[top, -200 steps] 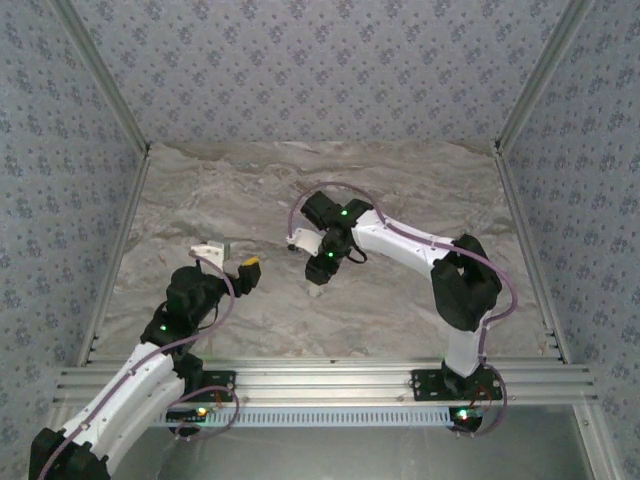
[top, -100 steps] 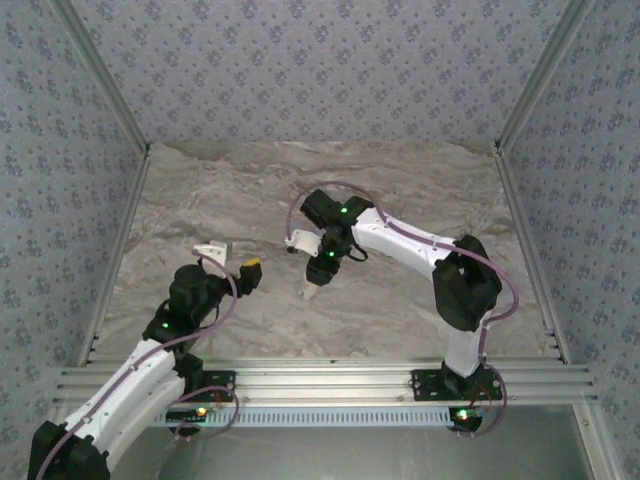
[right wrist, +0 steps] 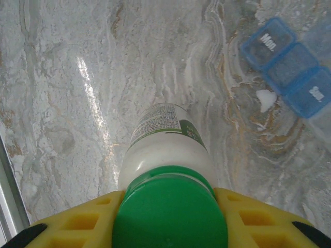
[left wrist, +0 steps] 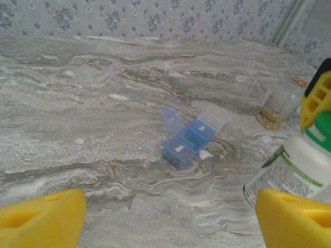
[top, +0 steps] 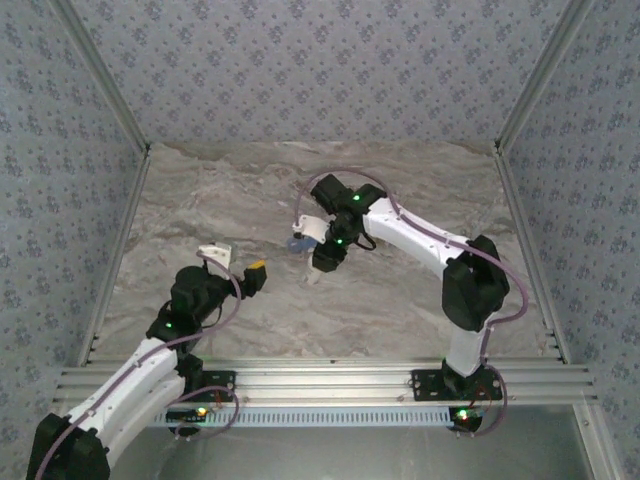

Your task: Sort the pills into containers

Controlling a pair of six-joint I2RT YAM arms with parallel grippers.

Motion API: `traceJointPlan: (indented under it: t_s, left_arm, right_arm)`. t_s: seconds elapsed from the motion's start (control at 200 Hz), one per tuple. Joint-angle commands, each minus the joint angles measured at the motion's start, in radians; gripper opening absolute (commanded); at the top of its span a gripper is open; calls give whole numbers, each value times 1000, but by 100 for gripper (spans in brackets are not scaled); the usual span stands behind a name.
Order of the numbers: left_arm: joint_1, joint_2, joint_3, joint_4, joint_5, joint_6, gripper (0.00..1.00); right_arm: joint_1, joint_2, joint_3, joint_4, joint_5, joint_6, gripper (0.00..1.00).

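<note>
My left gripper keeps moving its fingers to the bottle's free white body (left wrist: 283, 173) and closes there, since my right gripper holds the bottle by its green cap (left wrist: 322, 133).
A white pill bottle (right wrist: 164, 147) with a green cap (right wrist: 169, 217) is clamped at the cap between the yellow fingers of my right gripper (right wrist: 169, 223), which is shut on it. In the top view this bottle (top: 315, 276) hangs from the right gripper (top: 322, 262), just above the table. A blue pill organizer (left wrist: 186, 137) with open lids lies on the marble, and a white patch of the stone shows beside it. The organizer (right wrist: 289, 67) lies behind and left of the bottle. My left gripper (left wrist: 168, 222) stands open and empty, near of the organizer.
A small amber bottle (left wrist: 278, 106) stands on the table behind the held white bottle (left wrist: 289, 170). Patterned walls and metal frame rails (top: 120, 250) enclose the marble table on three sides. The blue organizer (top: 298, 243) lies left of the right wrist.
My right arm has moved a little farther back and to the right with the bottle, uncovering the blue organizer. The left gripper has crept slightly forward, still open.
</note>
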Motion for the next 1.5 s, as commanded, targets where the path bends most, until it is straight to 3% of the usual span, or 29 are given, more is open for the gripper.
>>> traceJointPlan:
  t_s: [0.0, 0.375, 0.64, 0.75, 0.92, 1.344, 1.494]
  left_arm:
    - [2, 23, 2, 62, 70, 37, 85]
    - [1, 98, 10, 143, 145, 92, 85]
    - [-41, 303, 52, 330, 398, 303, 84]
    - [-64, 382, 106, 266, 414, 420, 85]
    - [-61, 460, 179, 249, 422, 493, 85]
    - [-56, 604, 279, 233, 562, 534, 80]
    - [-63, 616, 285, 228, 571, 541, 74]
  right_arm:
    - [-11, -53, 30, -15, -33, -26, 41]
    - [-36, -29, 103, -62, -84, -65, 41]
    - [-78, -38, 130, -43, -181, -98, 41]
    - [-81, -34, 160, -71, -219, -124, 41]
    - [-81, -39, 177, -122, -282, -166, 41]
    - [-79, -88, 146, -130, -318, -177, 41]
    - [-77, -91, 160, -114, -321, -173, 41]
